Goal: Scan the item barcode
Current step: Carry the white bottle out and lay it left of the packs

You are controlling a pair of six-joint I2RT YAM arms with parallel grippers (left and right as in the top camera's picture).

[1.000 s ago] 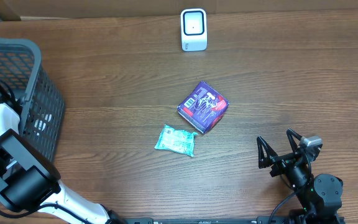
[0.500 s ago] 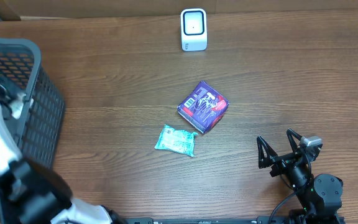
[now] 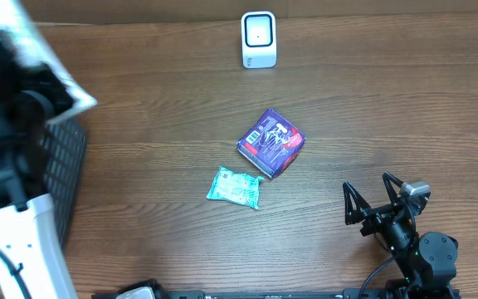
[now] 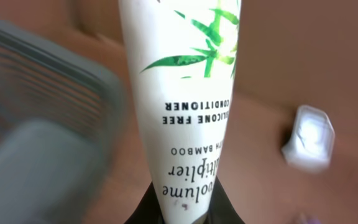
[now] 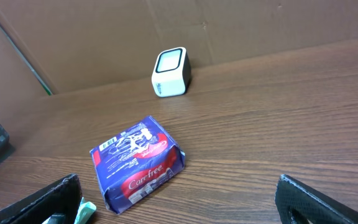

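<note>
I keep moving the white conditioner tube (image 3: 67, 85) with my left gripper to the open wood (image 3: 196, 149) beside the teal packet and let go of it there, since the tube is clear of the grey basket.
My left gripper (image 4: 182, 213) is shut on the narrow end of a white conditioner tube (image 4: 188, 93) printed with green bamboo leaves; the tube fills the middle of the left wrist view. Past it, to the right, the white scanner (image 4: 308, 138) shows blurred. From overhead the scanner (image 3: 258, 39) stands at the table's far edge, and the left arm is a blurred mass at upper left. My right gripper (image 3: 367, 184) is open at the front right with nothing between its fingers. It faces a purple pack (image 5: 138, 163).
A grey mesh basket (image 3: 65, 158) stands at the left edge, partly behind the left arm. The purple pack (image 3: 271, 142) and a teal packet (image 3: 236, 187) lie mid-table. A cardboard wall runs along the back.
The left arm has risen up from the basket with the tube and now looms large and blurred overhead. The right arm and the table items have not moved.
</note>
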